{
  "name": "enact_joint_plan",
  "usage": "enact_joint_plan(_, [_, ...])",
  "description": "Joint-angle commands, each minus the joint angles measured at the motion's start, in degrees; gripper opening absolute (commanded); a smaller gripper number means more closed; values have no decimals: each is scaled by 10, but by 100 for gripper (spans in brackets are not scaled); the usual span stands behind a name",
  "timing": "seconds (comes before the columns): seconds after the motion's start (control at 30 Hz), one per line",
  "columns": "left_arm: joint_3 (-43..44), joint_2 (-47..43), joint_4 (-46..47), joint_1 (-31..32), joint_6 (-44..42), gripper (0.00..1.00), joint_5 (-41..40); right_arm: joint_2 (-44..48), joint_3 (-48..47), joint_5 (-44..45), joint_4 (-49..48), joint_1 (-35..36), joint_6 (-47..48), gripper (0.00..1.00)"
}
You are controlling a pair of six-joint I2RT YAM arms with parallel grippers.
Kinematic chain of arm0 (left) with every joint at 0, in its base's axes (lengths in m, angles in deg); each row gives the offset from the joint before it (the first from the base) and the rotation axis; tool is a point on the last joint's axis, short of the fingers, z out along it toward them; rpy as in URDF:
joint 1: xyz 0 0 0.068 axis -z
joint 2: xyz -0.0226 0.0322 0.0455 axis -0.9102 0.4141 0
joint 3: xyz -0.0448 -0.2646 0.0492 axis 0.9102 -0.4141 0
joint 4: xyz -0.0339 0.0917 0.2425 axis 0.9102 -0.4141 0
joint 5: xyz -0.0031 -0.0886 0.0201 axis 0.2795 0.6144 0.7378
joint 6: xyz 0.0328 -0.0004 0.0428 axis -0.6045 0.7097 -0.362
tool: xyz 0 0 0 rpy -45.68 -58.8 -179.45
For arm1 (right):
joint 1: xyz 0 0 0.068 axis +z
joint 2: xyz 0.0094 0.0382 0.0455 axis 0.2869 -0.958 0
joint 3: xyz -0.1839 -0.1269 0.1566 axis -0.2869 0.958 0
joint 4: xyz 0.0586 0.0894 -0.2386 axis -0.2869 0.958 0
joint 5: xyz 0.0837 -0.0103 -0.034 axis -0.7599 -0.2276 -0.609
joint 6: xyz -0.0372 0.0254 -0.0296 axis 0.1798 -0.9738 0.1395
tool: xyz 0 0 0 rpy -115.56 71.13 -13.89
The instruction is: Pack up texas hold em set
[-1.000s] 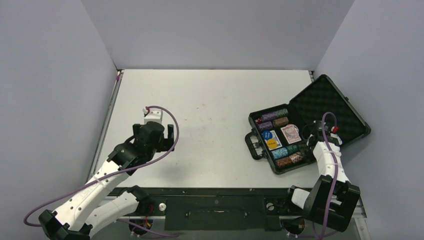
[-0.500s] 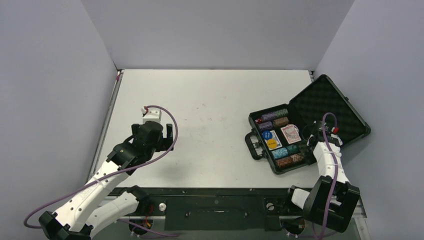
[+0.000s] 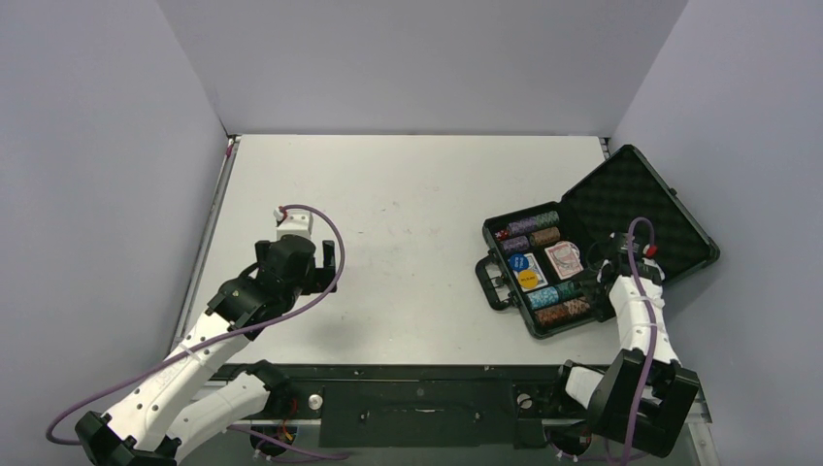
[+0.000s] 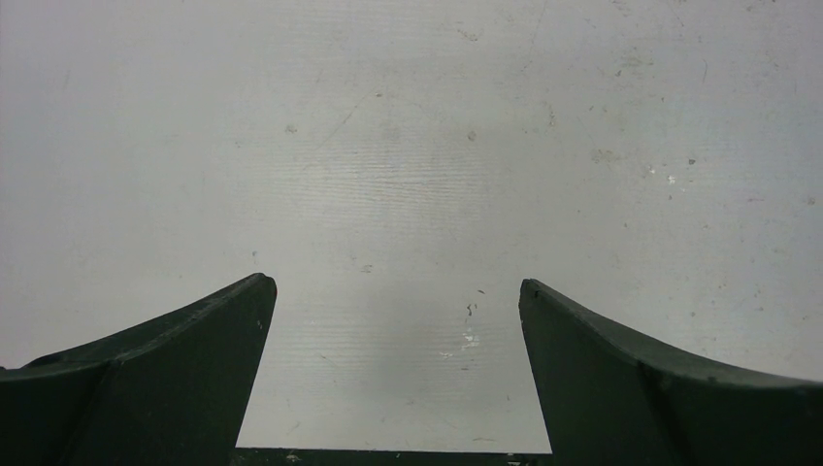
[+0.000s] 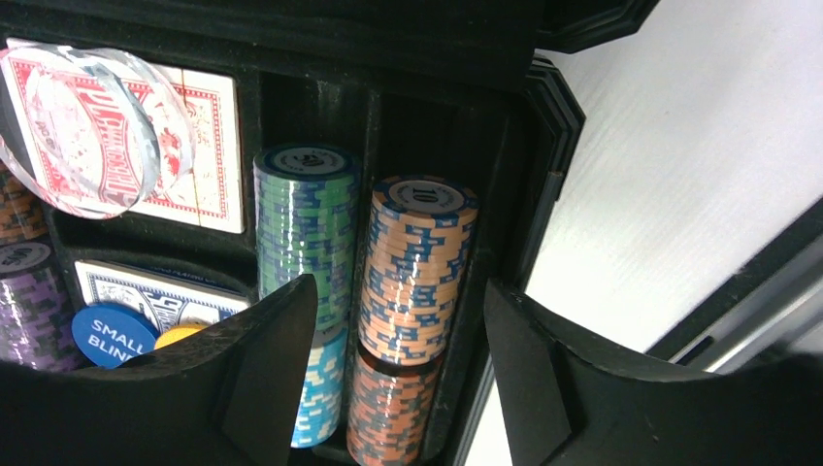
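Note:
The orange chip stack [image 3: 577,308] is lying in its tray slot, clear of my open fingers. My right gripper should go on moving up until it is past the foam lid's outer edge [image 3: 676,200].
The black case [image 3: 670,209] lies open at the right of the table, foam lid tilted back. Its tray holds chip stacks [image 3: 551,309], card decks [image 3: 564,258], a blue disc [image 3: 517,262], a yellow disc [image 3: 527,280] and red dice [image 3: 501,234]. My right gripper [image 3: 594,282] is open and empty over the tray's near right slots. In the right wrist view its fingers straddle an orange chip stack [image 5: 415,254] beside a green stack [image 5: 305,223]; a red-backed deck [image 5: 202,136] and a clear disc [image 5: 87,131] lie above. My left gripper [image 3: 328,260] is open and empty over bare table.
The case handle [image 3: 488,282] sticks out toward the table's middle. Grey walls close the table on the left, back and right. The left wrist view shows only scuffed white table [image 4: 408,175] between the fingers.

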Motion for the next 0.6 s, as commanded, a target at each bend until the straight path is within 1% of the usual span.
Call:
enact_joint_plan(0.0, [18,-9,10,-5,-9,96,9,19,-49,48,98,19,34,61])
enact_joint_plan(0.2, [18,-6,9,-5,-10,96,8,29,-142,80,145,80,53,63])
enact_joint_plan(0.3, [19,-6,9,-5,-9,96,8,27,-181,82,157,107,56,63])
enact_joint_plan(0.57, [19,-3,9,1,-9,96,9,-12,-329,66,182,115,90,62])
